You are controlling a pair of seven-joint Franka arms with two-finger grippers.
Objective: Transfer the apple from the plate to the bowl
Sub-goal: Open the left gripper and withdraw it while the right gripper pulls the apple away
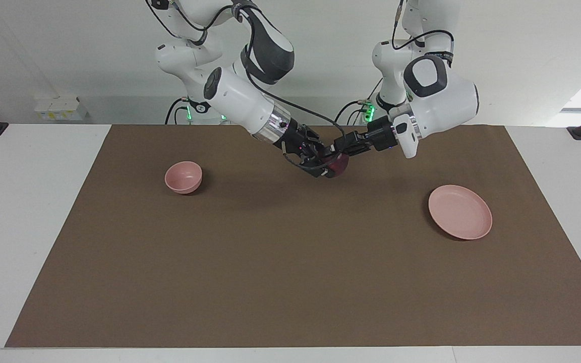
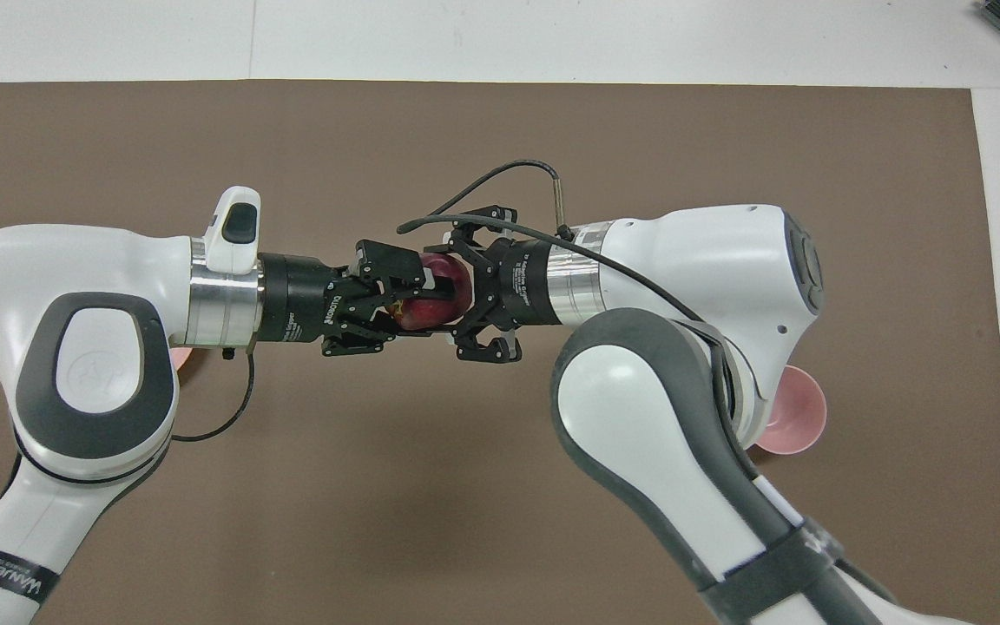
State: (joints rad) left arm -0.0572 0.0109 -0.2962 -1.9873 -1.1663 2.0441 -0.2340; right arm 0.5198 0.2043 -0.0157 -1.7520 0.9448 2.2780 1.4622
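I need to open my left gripper and back it away, since both my grippers are on the apple [image 2: 430, 296]. My right gripper will then carry the apple to the bowl [image 1: 183, 177].
The dark red apple [image 1: 341, 164] hangs in the air over the middle of the brown mat, between both grippers; it also shows in the overhead view [image 2: 435, 291]. My left gripper [image 1: 345, 149] comes at it level from the plate's end and is shut on it [image 2: 404, 293]. My right gripper [image 1: 327, 166] meets the apple from the bowl's end [image 2: 458, 291]. The flat pink plate [image 1: 460, 218] lies bare toward the left arm's end, mostly hidden under the left arm from overhead [image 2: 182, 358]. The deep pink bowl [image 1: 183, 176] stands toward the right arm's end, partly hidden overhead [image 2: 799, 418].
A brown mat [image 1: 290, 262] covers most of the white table [image 1: 28, 212]. Black clamps stand at both ends of the table. A small white box sits at the wall past the right arm's end.
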